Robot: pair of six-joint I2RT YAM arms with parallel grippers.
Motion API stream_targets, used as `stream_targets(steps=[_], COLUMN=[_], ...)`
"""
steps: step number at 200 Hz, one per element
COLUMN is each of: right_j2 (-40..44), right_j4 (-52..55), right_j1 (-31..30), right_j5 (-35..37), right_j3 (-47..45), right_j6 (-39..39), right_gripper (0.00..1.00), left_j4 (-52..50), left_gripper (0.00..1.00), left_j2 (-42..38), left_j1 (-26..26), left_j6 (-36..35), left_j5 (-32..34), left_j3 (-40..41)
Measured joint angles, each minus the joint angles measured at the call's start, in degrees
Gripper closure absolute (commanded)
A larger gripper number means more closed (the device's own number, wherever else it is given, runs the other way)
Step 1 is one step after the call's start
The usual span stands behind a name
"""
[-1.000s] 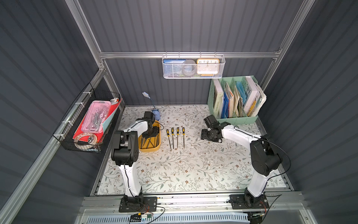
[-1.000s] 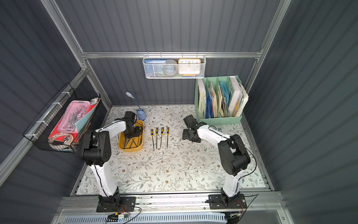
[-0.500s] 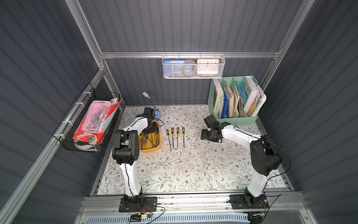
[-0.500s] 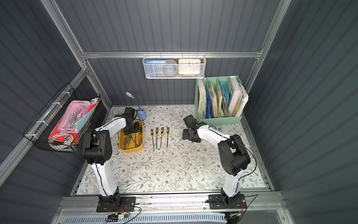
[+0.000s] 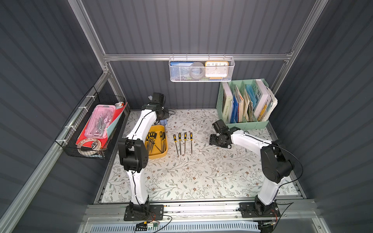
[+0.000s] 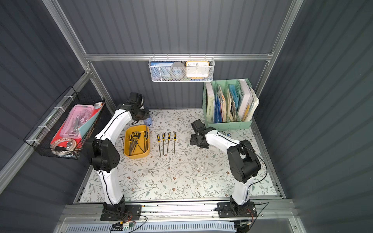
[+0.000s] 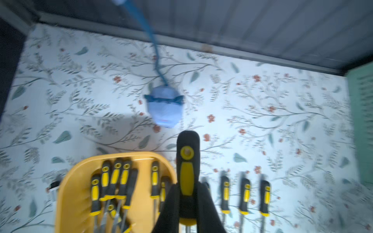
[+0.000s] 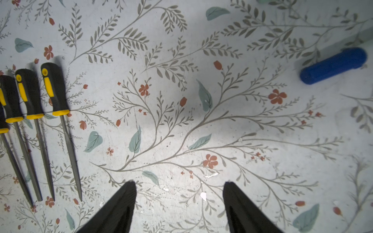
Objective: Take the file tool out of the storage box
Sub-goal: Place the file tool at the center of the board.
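Observation:
I should keep moving the file tool (image 7: 187, 167) with my left gripper past the row, as it is parallel to the row's files, and then let go on the open mat (image 5: 200, 144) beside my right gripper.
The mustard-yellow storage box (image 5: 159, 155) (image 6: 137, 155) sits on the floral mat at the left, with several black-and-yellow files lying in it. In the left wrist view my left gripper (image 7: 187, 201) is shut on the handle of a file tool (image 7: 187, 161), held above the mat just off the box's rim (image 7: 66, 193). In both top views this gripper shows at the end of the left arm. Several more files (image 5: 182, 143) (image 6: 166, 143) lie in a row on the mat beside the box. My right gripper (image 8: 179, 183) (image 5: 214, 139) hovers open over bare mat to the right of that row, holding nothing.
A pale blue lamp (image 7: 164, 107) with a thin blue neck stands behind the box. A blue cylinder (image 8: 333, 65) rests near the mint-green file organiser (image 5: 244, 105) at the back right. A black wire basket (image 5: 90, 129) hangs on the left wall, a white mesh basket (image 5: 200, 69) on the back rail.
My left gripper closed on a file inside the box and rose up and back with it. The right arm has not moved.

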State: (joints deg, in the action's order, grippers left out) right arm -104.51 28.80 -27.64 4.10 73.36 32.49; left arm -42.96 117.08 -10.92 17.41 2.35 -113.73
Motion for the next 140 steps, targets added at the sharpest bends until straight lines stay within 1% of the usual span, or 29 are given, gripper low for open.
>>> stream_targets(steps=[34,65,105,140], right_j2=[0.0,0.1,0.1,0.2], right_j4=[-0.4,-0.3,-0.1,0.0], right_j1=[0.0,0.0,0.0,0.0], right_j5=[0.3,0.5,0.7,0.7], right_j3=[-0.5,-0.7,-0.7,-0.7], right_j6=[0.1,0.0,-0.2,-0.5], right_gripper=[0.27,0.27,0.26,0.27], left_j4=[3.3,5.7,7.4,8.3], left_gripper=[1.00,1.00,1.00,1.00], left_j2=[4.6,11.1,16.3,16.9], left_j1=[-9.4,-15.3,-18.5,-19.4], left_j6=[4.4,7.3,9.2,9.9], left_j5=[-4.1,-5.8,-6.5,-6.5], left_j3=[-1.8,-1.7,-0.5,0.4])
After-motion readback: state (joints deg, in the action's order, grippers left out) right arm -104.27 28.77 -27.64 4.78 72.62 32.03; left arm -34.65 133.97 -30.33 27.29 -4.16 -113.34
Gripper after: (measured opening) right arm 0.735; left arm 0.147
